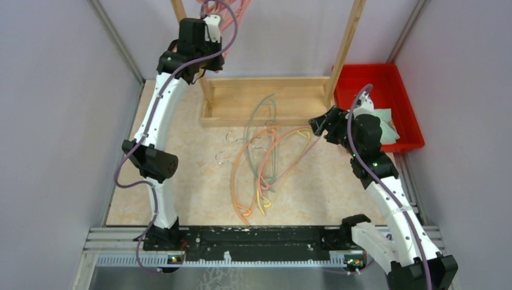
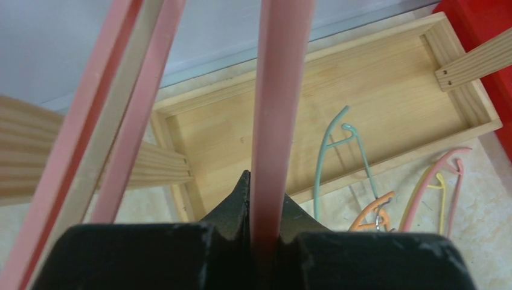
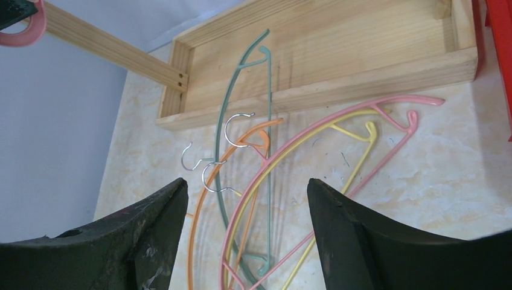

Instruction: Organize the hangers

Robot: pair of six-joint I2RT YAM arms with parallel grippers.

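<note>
The gripped pink hanger [image 2: 279, 109] is alongside the hanging hangers [image 2: 107, 121] and the gap to them is open, so the robot's left gripper goes on toward them before it lets go beside them.
My left gripper [image 1: 204, 33] is raised by the rack's left post and shut on a thick pink hanger [image 2: 281, 109], which runs straight up between its jaws [image 2: 265, 208]. More pink [image 2: 142, 103] and beige [image 2: 118, 121] hangers hang beside it; they also show at the top of the overhead view [image 1: 224, 11]. On the table lies a tangled pile: a green hanger [image 1: 265, 115], an orange one [image 1: 237, 172], a pink one [image 1: 288, 145] and a yellow one [image 1: 270, 194]. My right gripper [image 1: 320, 124] is open and empty above the pile's right side [image 3: 247, 187], over the pink [image 3: 386, 103], yellow [image 3: 356, 136], green [image 3: 226, 103] and orange [image 3: 194, 229] hangers.
The wooden rack's base tray [image 1: 302, 96] stands at the back, with upright posts [image 1: 349, 42]. A red bin [image 1: 377, 84] holding pale items sits at the back right, close to my right arm. Grey walls close in both sides.
</note>
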